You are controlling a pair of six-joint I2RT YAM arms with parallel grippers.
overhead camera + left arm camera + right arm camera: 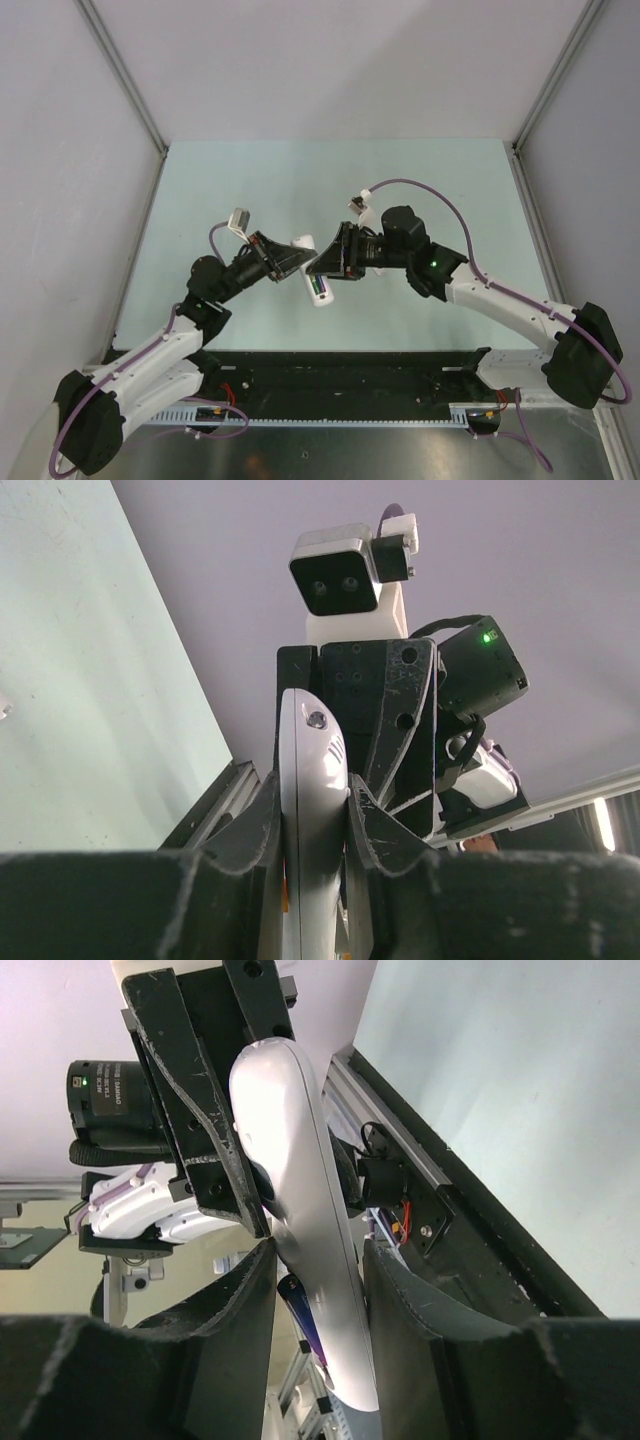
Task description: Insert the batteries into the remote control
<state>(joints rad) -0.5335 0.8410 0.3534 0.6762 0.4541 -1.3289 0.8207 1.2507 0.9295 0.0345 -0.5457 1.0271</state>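
The purple-blue battery [304,1318] sticks out from the remote's back, so the robot's right gripper should open, move over a little and squeeze the battery's raised end [289,1285] into the remote's hollow.
The white remote control [304,243] hangs in the air between both grippers. My left gripper [295,262] is shut on it; in the left wrist view the remote [312,770] sits edge-on, clamped between my left gripper's [312,825] fingers. My right gripper [332,264] is part open round the remote, close beside my left gripper. In the right wrist view my right gripper [318,1285] has the dark purple-blue battery [303,1322] between one finger and the remote's back. The green battery [318,289] shows in the recess near the remote's lower end.
The pale green table [250,190] lies below, with grey walls on three sides. A black rail with wiring [340,385] runs along the near edge between the arm bases. The right arm's wrist camera [345,575] faces the left one at close range.
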